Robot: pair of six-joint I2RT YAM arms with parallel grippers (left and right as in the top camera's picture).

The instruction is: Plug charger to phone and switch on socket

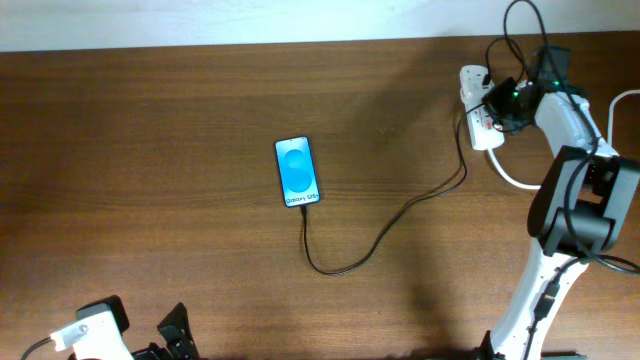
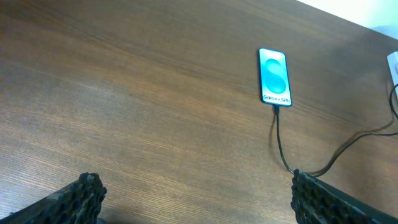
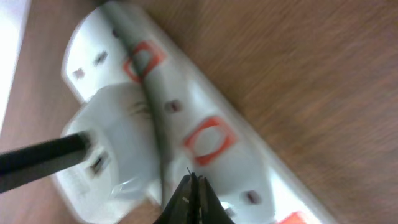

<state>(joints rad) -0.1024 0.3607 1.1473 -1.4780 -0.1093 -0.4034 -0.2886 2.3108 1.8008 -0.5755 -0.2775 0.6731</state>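
The red-framed switch (image 3: 210,140) is just above my right gripper's closed fingers, which are off the front of the switch, so my right gripper should move back up the socket and press the switch.
The phone (image 1: 297,171) lies flat mid-table, its blue screen lit; the left wrist view shows the phone (image 2: 274,76) too. The thin black charger cable (image 1: 385,235) runs from the phone's near end in a loop across to the white socket (image 1: 477,108) at the far right. In the left wrist view the charger (image 2: 280,140) meets the phone's bottom edge. My right gripper (image 3: 194,180) is shut, its tip just over the socket (image 3: 242,162), right below a red-framed switch (image 3: 209,139). A white adapter (image 3: 109,134) sits in the strip. My left gripper (image 2: 196,196) stands open, raised at the near left, far from the phone.
A thick white cord (image 1: 515,178) curves from the socket under the right arm to the picture's right edge. Black arm cables (image 1: 520,30) arch over the strip. The table's far edge meets a white wall (image 1: 250,20).
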